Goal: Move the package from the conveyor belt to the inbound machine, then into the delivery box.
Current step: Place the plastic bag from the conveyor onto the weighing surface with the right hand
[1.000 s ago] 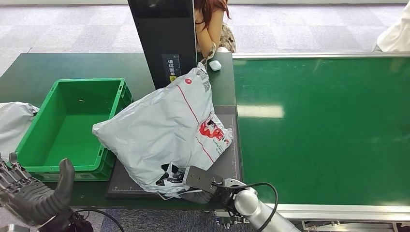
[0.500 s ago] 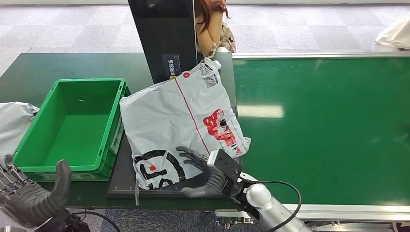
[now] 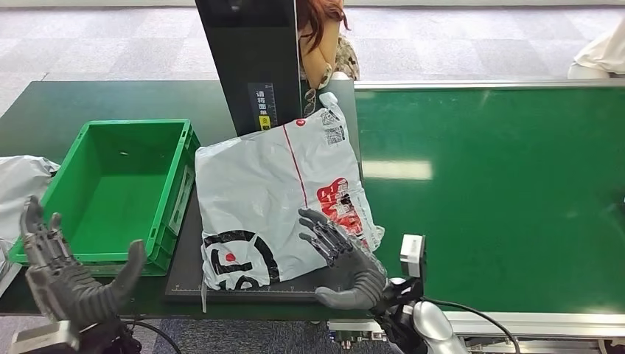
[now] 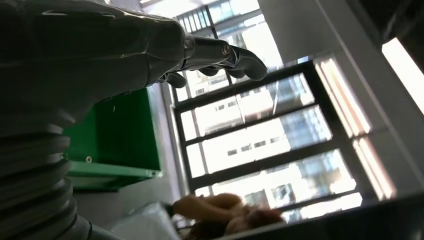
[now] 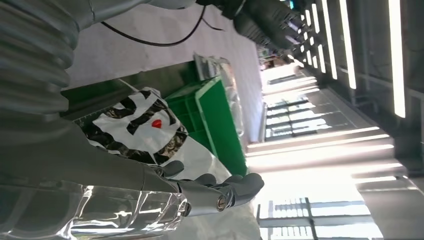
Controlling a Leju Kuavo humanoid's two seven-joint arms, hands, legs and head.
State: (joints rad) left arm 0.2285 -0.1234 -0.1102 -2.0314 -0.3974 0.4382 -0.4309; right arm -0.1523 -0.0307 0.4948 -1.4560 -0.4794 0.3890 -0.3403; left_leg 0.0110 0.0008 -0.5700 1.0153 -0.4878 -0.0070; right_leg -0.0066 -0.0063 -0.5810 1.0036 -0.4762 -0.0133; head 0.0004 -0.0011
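The grey package (image 3: 276, 199) spreads out wider than the green box's opening (image 3: 118, 192). It will bunch up and hang over the box's rim when I carry it in.
A grey plastic mail package (image 3: 280, 195) with red and black print lies flat on the dark platform of the inbound machine (image 3: 184, 284), its far corner leaning against the black scanner column (image 3: 247, 59). My right hand (image 3: 343, 258) hovers palm-up with spread fingers over the package's near right corner, holding nothing. The package's black print (image 5: 145, 122) shows in the right wrist view beyond my right hand (image 5: 210, 192). My left hand (image 3: 70, 276) is raised and open at the near left, in front of the green delivery box (image 3: 110, 188). That box's wall (image 4: 120, 135) shows past my left hand (image 4: 150, 47).
The green conveyor belt (image 3: 494, 199) spans the right side. A second grey bag (image 3: 18, 184) lies left of the box. A person (image 3: 324, 40) sits behind the scanner column.
The package has been laid flat on the platform and my right hand has let go, rising palm-up with spread fingers. My left hand has lifted and opened wider.
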